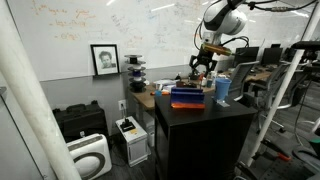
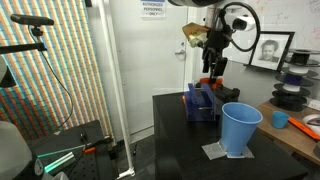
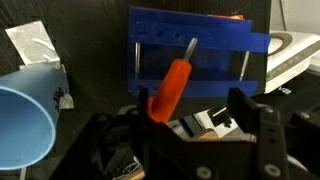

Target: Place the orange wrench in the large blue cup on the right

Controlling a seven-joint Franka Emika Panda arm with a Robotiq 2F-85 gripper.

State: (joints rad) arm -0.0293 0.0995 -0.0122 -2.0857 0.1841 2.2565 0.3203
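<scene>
The orange screwdriver's handle point(image 3: 162, 100) leans toward one finger of my open gripper. Next, I center both fingers around the handle's middle point(image 3: 173, 84) before I close them and lift.
The orange screwdriver point(image 3: 170, 88) shows in the wrist view and in exterior view 2. It is a thin orange-handled tool with a short metal tip, standing upright in a blue rectangular rack point(image 3: 190, 50), handle up. Its lower end is hidden behind one finger. My gripper point(image 3: 190, 125) has its fingers wide apart with the screwdriver's orange handle between the pads. In both exterior views the gripper point(image 1: 204, 70) point(image 2: 209, 75) hangs above the rack point(image 1: 186, 98) point(image 2: 203, 102). The large blue cup point(image 1: 222, 90) point(image 2: 240, 128) stands upright and open-topped beside the rack. Its rim shows at the left of the wrist view point(image 3: 22, 125).
Everything stands on a black cabinet top point(image 2: 180, 135). Flat silver duct tape is stuck to the cabinet top under the cup. A small blue bowl point(image 2: 281, 119) and spools point(image 2: 290, 95) sit on the desk behind. A whiteboard point(image 1: 90, 25) and a portrait point(image 1: 104, 59) line the wall.
</scene>
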